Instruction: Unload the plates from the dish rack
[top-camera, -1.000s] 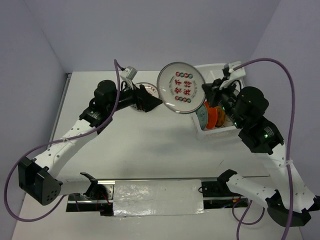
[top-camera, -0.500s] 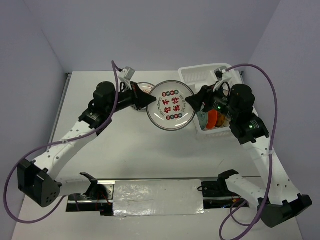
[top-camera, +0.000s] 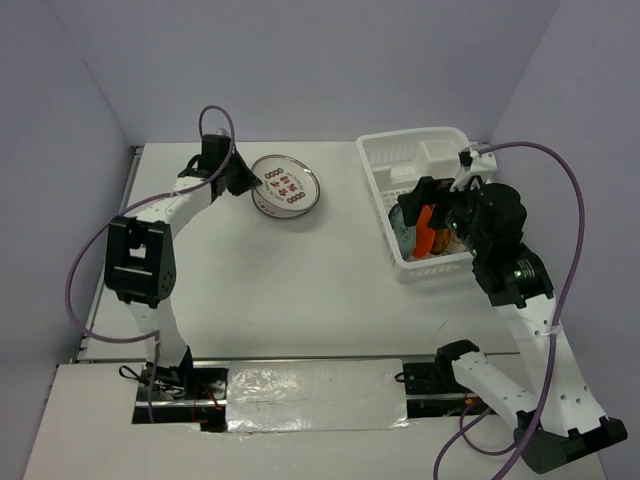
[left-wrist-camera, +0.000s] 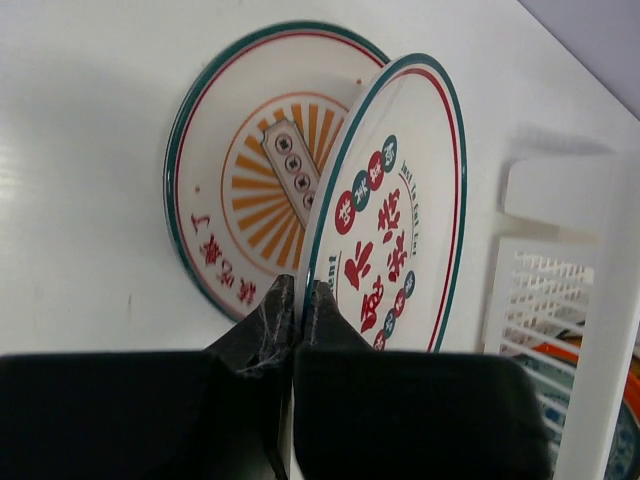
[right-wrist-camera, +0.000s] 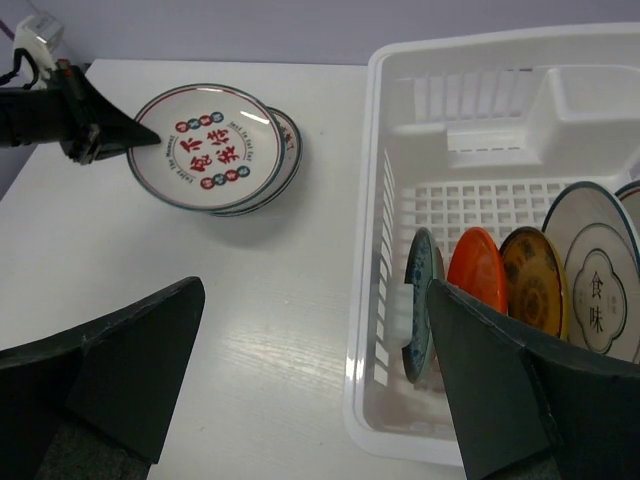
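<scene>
The teal-rimmed white plate (right-wrist-camera: 594, 272) is standing in the rack far from my left gripper, so next my right gripper picks it up by its rim (right-wrist-camera: 622, 208) and hands it across.
My left gripper (left-wrist-camera: 300, 290) is shut on the near rim of a white plate with red marks (left-wrist-camera: 395, 210). It holds that plate tilted over an orange sunburst plate (left-wrist-camera: 240, 190) lying flat on the table. From above, the held plate (top-camera: 285, 187) sits at the back centre-left, with the left gripper (top-camera: 240, 178) at its left edge. The white dish rack (top-camera: 385, 160) stands at the right. Several plates stand on edge in it: teal (right-wrist-camera: 422, 300), orange (right-wrist-camera: 480, 275), golden (right-wrist-camera: 535, 280), and white with a teal rim (right-wrist-camera: 600, 290). My right gripper (right-wrist-camera: 315, 300) hangs open over the plates in the rack, holding nothing.
The rack's small end compartment (right-wrist-camera: 590, 95) is at its far end. The right arm (top-camera: 500, 250) leans over the rack's near end. A metal rail with tape (top-camera: 315, 390) runs along the near table edge.
The white plate passed from the right gripper to the left, which shut on it and lowered it leftward over the sunburst plate. The right gripper opened and drew back over the rack.
</scene>
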